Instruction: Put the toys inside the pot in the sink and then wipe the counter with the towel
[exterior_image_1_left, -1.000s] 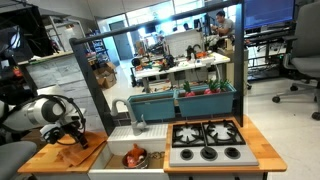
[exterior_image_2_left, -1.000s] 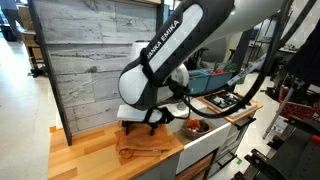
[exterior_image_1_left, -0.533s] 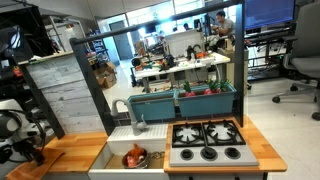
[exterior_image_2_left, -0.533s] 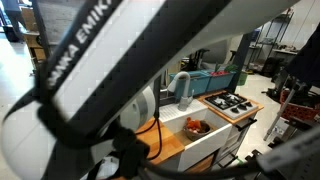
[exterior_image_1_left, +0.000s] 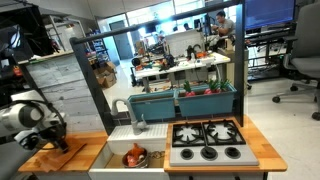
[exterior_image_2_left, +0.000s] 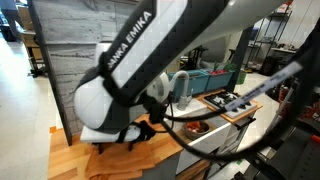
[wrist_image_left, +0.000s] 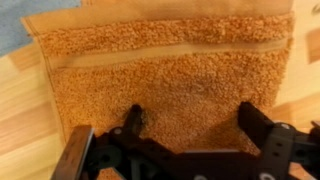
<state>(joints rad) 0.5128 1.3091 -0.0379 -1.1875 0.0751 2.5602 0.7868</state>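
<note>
The orange towel lies near the end of the counter away from the sink, so the robot's gripper should slide it back across the open wood next to the sink.
An orange towel lies flat on the wooden counter and fills most of the wrist view. My gripper is open, its two black fingers spread wide and pressed down onto the towel. In both exterior views the gripper sits low over the counter left of the white sink. A pot holding red toys stands in the sink; it also shows in an exterior view. The towel is visible under the arm in the exterior views.
A grey faucet rises behind the sink. A stove top lies beyond the sink. A grey plank wall backs the counter. The counter's front edge is close to the gripper.
The arm swept along the counter to its far end and has come partway back toward the sink, staying low on the towel.
</note>
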